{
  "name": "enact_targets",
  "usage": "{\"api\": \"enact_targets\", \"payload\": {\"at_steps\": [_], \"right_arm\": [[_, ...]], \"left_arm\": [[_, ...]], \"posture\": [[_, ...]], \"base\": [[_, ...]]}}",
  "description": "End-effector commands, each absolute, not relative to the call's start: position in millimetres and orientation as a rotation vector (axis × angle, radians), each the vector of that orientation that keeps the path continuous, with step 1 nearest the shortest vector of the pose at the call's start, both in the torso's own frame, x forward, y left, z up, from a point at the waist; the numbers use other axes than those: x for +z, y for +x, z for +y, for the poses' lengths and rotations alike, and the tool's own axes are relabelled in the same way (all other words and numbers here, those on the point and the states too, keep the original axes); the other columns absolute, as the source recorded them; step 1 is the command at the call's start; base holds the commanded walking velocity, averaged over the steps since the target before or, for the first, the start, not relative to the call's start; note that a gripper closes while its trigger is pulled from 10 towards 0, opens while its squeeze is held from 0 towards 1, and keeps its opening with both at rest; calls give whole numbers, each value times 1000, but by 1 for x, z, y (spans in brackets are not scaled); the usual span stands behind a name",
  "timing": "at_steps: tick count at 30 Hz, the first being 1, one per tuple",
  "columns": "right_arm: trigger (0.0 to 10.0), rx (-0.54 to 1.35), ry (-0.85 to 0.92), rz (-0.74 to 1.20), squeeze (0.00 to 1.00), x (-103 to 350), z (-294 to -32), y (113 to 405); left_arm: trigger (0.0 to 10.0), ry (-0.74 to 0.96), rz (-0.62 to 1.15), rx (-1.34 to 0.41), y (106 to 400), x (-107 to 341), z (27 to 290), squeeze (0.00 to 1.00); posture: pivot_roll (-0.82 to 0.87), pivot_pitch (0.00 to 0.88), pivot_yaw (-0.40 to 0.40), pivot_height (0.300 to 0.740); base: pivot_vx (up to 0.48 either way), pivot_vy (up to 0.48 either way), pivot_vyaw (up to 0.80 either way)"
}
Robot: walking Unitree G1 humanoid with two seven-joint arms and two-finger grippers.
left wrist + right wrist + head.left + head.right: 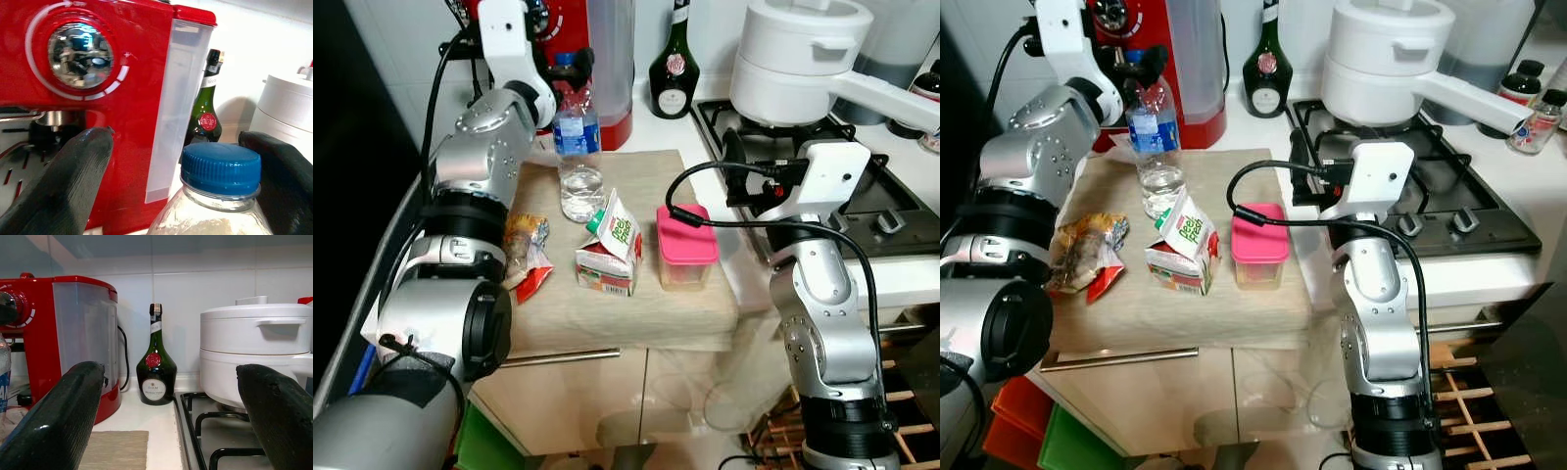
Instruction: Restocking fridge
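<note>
The blue cap (221, 169) sits squarely down on the neck collar, so I expect the water bottle (578, 155) to stay sealed even as it tilts when I carry it.
A clear water bottle (576, 147) with a blue cap (220, 169) and blue label stands at the back of a wooden board (646, 313). My left gripper (570, 61) is open at cap height, one finger on each side of the cap, neither pressing it. In front of the bottle lie an opened juice carton (612, 250), a pink-lidded tub (685, 245) and a crumpled snack packet (527, 253). My right gripper (736, 171) is open and holds nothing, level with the stove's left edge and pointing towards the back wall.
A red coffee machine (570, 29) stands right behind the bottle. A dark green liqueur bottle (673, 69) is at the wall. A white pot (798, 54) sits on the gas stove (891, 196) to the right. Cupboard doors are below the board.
</note>
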State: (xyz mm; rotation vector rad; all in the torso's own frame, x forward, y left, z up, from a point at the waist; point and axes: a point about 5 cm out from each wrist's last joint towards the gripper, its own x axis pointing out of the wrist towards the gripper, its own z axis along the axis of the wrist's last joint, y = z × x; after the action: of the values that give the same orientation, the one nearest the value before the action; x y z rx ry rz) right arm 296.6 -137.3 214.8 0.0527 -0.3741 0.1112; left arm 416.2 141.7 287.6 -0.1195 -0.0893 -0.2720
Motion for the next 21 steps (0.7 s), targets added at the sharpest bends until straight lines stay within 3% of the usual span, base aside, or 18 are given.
{"api": "enact_targets", "payload": {"at_steps": [1, 8, 9, 10, 21], "right_arm": [[10000, 119, 52, -398, 275, 223, -135, 297], [10000, 122, 57, -401, 275, 224, -134, 300], [10000, 123, 59, -401, 275, 225, -134, 300], [10000, 123, 60, -402, 275, 225, -134, 301], [10000, 123, 66, -408, 271, 227, -134, 303]], "left_arm": [[10000, -69, 62, -278, 418, 258, 142, 0], [10000, -49, 145, -341, 417, 241, 137, 0], [1922, -49, 152, -350, 416, 240, 137, 0], [0, -52, 156, -362, 416, 238, 136, 0], [0, -36, 194, -398, 410, 218, 136, 0]], "posture": [[-32, 0, 65, 740], [-26, 0, 65, 740], [-26, 0, 66, 740], [-27, 0, 66, 740], [-19, 0, 58, 740]], "base": [[0, 0, 0], [0, 0, 0], [0, 0, 0], [0, 0, 0], [0, 0, 0]]}}
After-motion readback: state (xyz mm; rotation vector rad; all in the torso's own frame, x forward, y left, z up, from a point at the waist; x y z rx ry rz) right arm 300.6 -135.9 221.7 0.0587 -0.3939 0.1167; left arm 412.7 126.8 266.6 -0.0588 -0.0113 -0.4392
